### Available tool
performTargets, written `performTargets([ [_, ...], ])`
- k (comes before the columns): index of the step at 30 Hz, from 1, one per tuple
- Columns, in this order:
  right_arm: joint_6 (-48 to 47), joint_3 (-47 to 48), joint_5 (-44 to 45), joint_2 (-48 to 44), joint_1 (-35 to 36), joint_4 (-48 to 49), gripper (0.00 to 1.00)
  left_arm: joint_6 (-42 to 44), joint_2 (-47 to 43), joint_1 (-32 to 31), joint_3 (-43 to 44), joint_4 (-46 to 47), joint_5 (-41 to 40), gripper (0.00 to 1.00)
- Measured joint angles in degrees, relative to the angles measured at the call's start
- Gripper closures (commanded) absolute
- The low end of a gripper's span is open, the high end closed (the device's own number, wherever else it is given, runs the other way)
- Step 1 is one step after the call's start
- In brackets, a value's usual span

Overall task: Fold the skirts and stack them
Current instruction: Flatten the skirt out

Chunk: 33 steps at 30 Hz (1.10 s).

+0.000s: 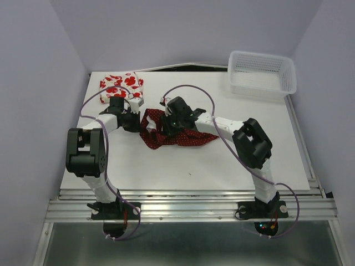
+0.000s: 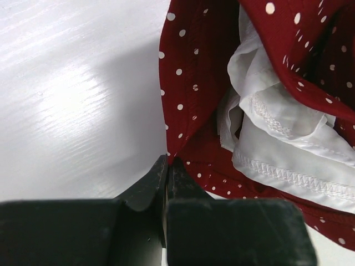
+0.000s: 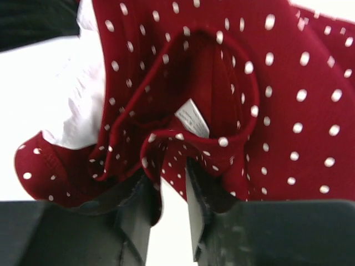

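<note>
The dark red skirt is crumpled up around its white lining, so my left gripper should raise the skirt's edge and stretch it away from my right gripper.
The dark red skirt with white dots lies crumpled in the middle of the table, its white lining showing. My left gripper is shut on the skirt's left edge, fingertips pressed together. My right gripper sits over the skirt's upper middle. Its jaws stand narrowly apart, closing on a ruffled fold of the skirt beside a small white label, with the gripper's right fingertip in plain view. The white skirt with red flowers lies folded at the far left corner.
A white plastic lattice basket stands at the far right corner. The table ends at a metal rail along the near edge. Walls enclose the far, left and right sides.
</note>
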Motion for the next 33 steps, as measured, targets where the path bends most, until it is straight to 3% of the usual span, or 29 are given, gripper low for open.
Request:
performTargets([
  [4,-0.74,-0.90,-0.33,0.00,0.00,-0.79,0.89,0.02,0.00,0.02,0.17,-0.31,0.00,1.00],
  [5,-0.81,-1.49,-0.37,-0.15,0.00,-0.74,0.99,0.04,0.00,0.02,0.22,-0.37,0.00,1.00],
  [14,-4.90,-2.60,1.05,-7.32,-1.86,-3.17,0.99,0.48,-0.87,0.66,4.35,-3.67,-1.25,1.00],
  [24,-17.09,4.31,6.43,-24.63,-29.64,-4.04,0.99,-2.01,-9.64,1.53,25.73,-5.60,-4.90,1.00],
  [29,-22.01,11.63,8.59,-25.38,-32.09,-4.11,0.99,-4.35,-11.65,1.42,34.36,-3.19,-6.43,1.00],
  [33,-25.18,15.10,8.90,-25.57,-33.11,-3.91,0.99,-4.44,-13.27,1.51,35.87,-2.71,-8.13,1.00],
])
